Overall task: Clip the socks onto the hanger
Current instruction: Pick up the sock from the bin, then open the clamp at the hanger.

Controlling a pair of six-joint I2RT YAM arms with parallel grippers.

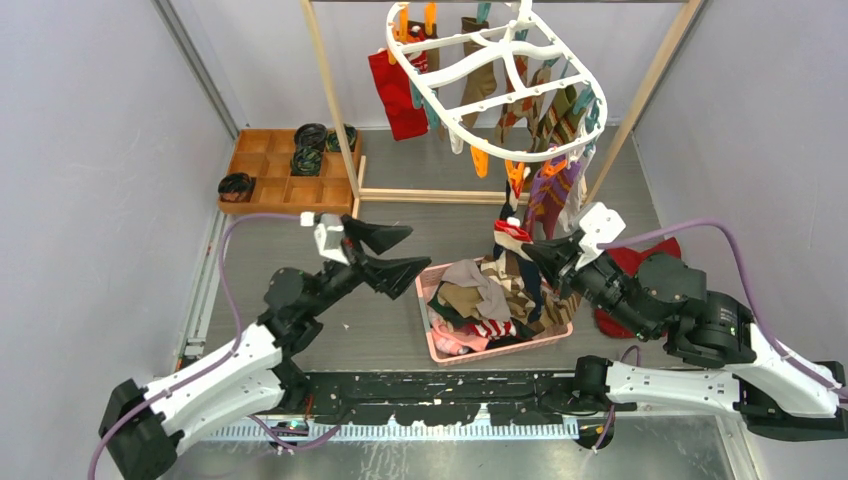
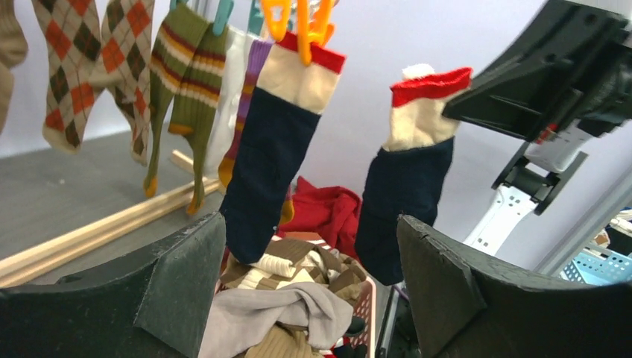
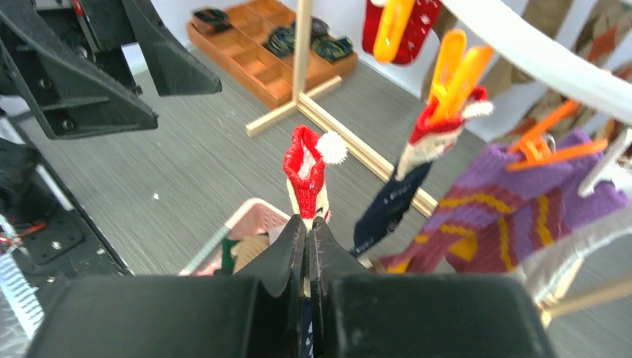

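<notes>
The empty orange peg [image 1: 480, 168] on the hanger hangs closed, so the robot's right gripper should keep the navy sock back while the left gripper presses the peg [image 1: 480, 157] open.
The white oval hanger [image 1: 440, 113] hangs from the rack at the back with several socks clipped to it. One is a navy sock with a red cuff [image 2: 276, 142] under an orange peg. My right gripper [image 1: 530, 250] is shut on its matching navy sock [image 2: 410, 179], held upright with the red cuff and white pompom [image 3: 307, 165] above the fingertips and over the pink basket [image 1: 497, 350] of loose socks. My left gripper [image 1: 400, 255] stands open and empty just left of the basket. In its wrist view the open jaws frame the grey and brown socks [image 2: 298, 298].
A wooden compartment tray [image 1: 290, 165] with black rolls sits at the back left. The rack's wooden post [image 1: 335, 100] and its floor bars [image 1: 430, 195] stand behind the basket. A red cloth [image 1: 628, 262] lies beside the right arm.
</notes>
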